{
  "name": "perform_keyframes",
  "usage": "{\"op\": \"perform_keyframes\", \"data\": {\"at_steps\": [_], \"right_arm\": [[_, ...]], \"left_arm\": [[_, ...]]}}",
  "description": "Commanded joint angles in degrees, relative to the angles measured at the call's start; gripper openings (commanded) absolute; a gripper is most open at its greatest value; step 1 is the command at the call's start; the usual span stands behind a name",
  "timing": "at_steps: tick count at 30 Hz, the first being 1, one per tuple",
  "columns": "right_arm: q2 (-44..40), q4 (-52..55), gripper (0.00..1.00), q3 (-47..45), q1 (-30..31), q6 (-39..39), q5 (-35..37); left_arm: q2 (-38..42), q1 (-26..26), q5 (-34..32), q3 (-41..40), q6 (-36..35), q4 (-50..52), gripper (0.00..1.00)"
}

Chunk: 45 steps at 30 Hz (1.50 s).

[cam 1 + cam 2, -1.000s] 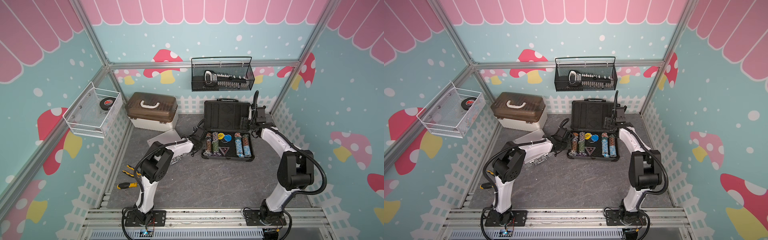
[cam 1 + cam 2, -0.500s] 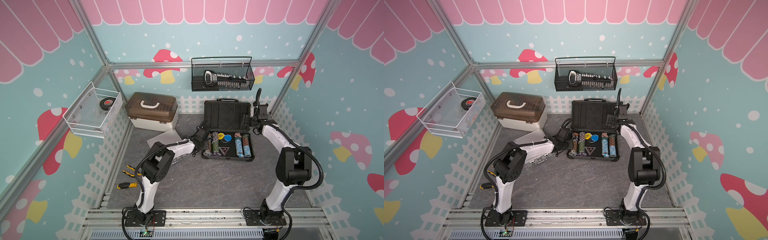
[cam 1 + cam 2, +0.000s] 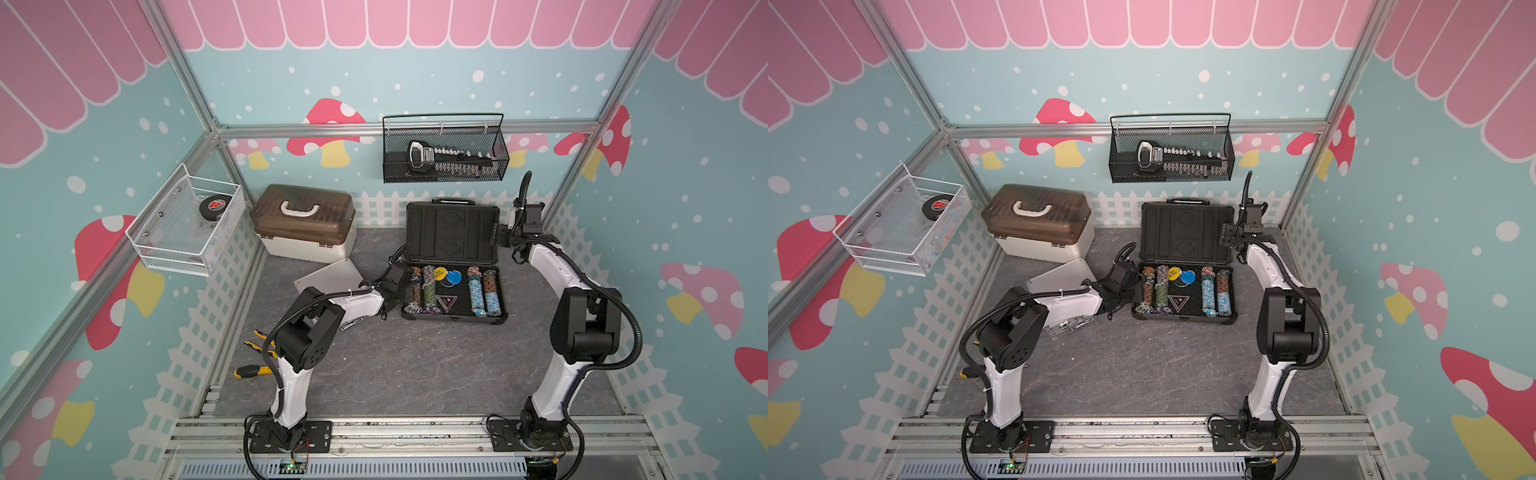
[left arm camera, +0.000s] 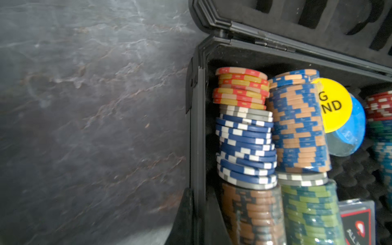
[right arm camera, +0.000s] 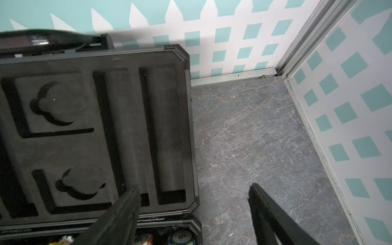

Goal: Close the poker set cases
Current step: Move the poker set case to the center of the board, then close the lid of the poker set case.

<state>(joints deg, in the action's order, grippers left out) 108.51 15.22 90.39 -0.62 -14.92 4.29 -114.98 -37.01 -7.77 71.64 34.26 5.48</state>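
The case's lid is leaning back and the robot's left gripper is on the base's side (image 4: pixel 198 136), so next the right gripper takes the lid's side edge (image 3: pixel 497 227) and swings the lid forward.
The larger dark poker case (image 3: pixel 453 309) stands open in both top views, its foam-lined lid (image 3: pixel 452 232) upright and rows of chips (image 3: pixel 428 286) in the base. My left gripper (image 3: pixel 405 286) is at the base's left wall. In the left wrist view it (image 4: pixel 196 222) is shut on that wall (image 4: pixel 198 127), one finger outside and one inside. My right gripper (image 3: pixel 498 237) is open at the lid's right edge. In the right wrist view it (image 5: pixel 195 212) straddles that edge (image 5: pixel 189 127). The small silver case (image 3: pixel 1059 277) lies flat beneath my left arm, mostly hidden.
A white box with a brown lid (image 3: pixel 305 224) stands at the back left. A white wire basket (image 3: pixel 187 224) hangs on the left wall, a black mesh basket (image 3: pixel 444 153) on the back wall. Yellow-handled tools (image 3: pixel 257 353) lie by the left fence.
My left gripper closed on the dark case's left wall. My right gripper shifted slightly back along the lid's right edge, staying open.
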Motion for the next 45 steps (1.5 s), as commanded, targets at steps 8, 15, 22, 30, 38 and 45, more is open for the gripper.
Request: {"op": "perform_keyframes", "data": {"at_steps": [8, 15, 22, 30, 38, 45], "right_arm": [[3.99, 0.6, 0.8, 3.26, -0.14, 1.47, -1.98], [4.36, 0.51, 0.8, 3.89, -0.47, 2.42, -2.2], [7.61, 0.16, 0.78, 7.04, -1.82, 1.25, -7.25], [12.78, -0.98, 0.71, 11.19, -2.19, 0.6, -11.7], [16.94, -2.48, 0.61, 15.43, -2.27, -1.03, -13.51], [21.29, -1.34, 0.48, 21.19, -2.28, -1.24, -13.61]], "left_arm": [[3.68, 0.03, 5.19, -8.22, -1.77, 7.36, 0.0], [6.0, -0.04, 5.23, -10.25, -2.53, 7.44, 0.0], [6.87, -0.24, 5.39, -11.7, -2.84, 7.11, 0.0], [7.4, -1.46, 5.6, -11.71, -3.58, 7.81, 0.0], [6.92, -2.64, 5.88, -11.54, -3.59, 8.59, 0.0], [6.87, -2.93, 6.01, -11.7, -3.59, 8.6, 0.0]]}}
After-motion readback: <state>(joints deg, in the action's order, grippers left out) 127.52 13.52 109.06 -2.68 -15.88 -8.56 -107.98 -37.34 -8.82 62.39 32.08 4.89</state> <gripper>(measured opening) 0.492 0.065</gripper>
